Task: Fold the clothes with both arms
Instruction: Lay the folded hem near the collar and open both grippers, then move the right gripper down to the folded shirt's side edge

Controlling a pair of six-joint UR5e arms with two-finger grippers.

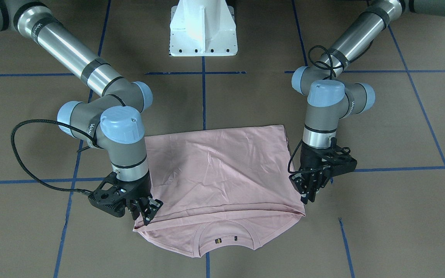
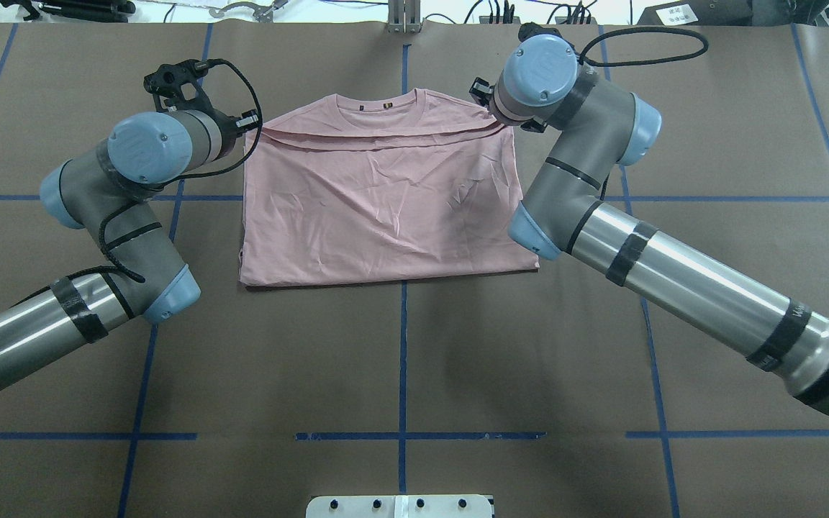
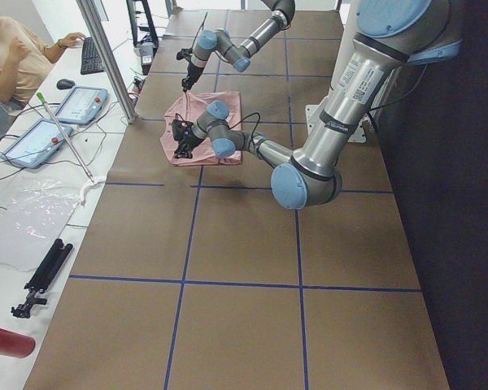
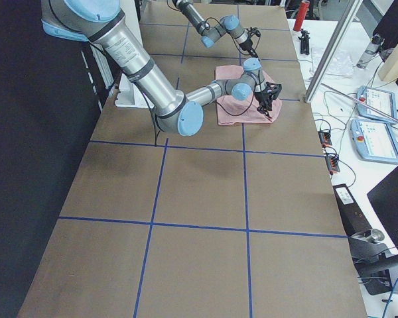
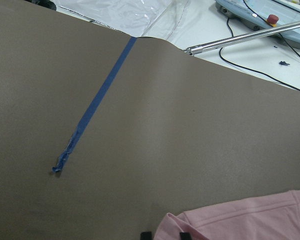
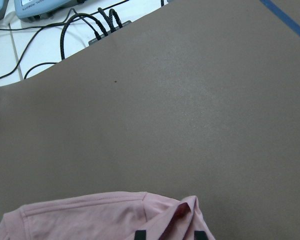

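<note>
The T-shirt's fold lies straight beside the collar, so my right gripper should keep going to the T-shirt's free corner nearest the base and close there.
The pale pink T-shirt lies flat on the brown table, folded over on itself with the plain side up. Its ribbed collar shows at the edge far from the robot base. My left gripper is down at one corner of the folded edge beside the collar. In the left wrist view its fingertips stand close together with pink cloth between them. My right gripper is at the opposite corner, and a raised bunch of cloth sits between its fingertips.
The white pedestal base stands at the robot's side of the table. Blue tape lines cross the brown surface. Past the far table edge are teach pendants, cables and a seated person.
</note>
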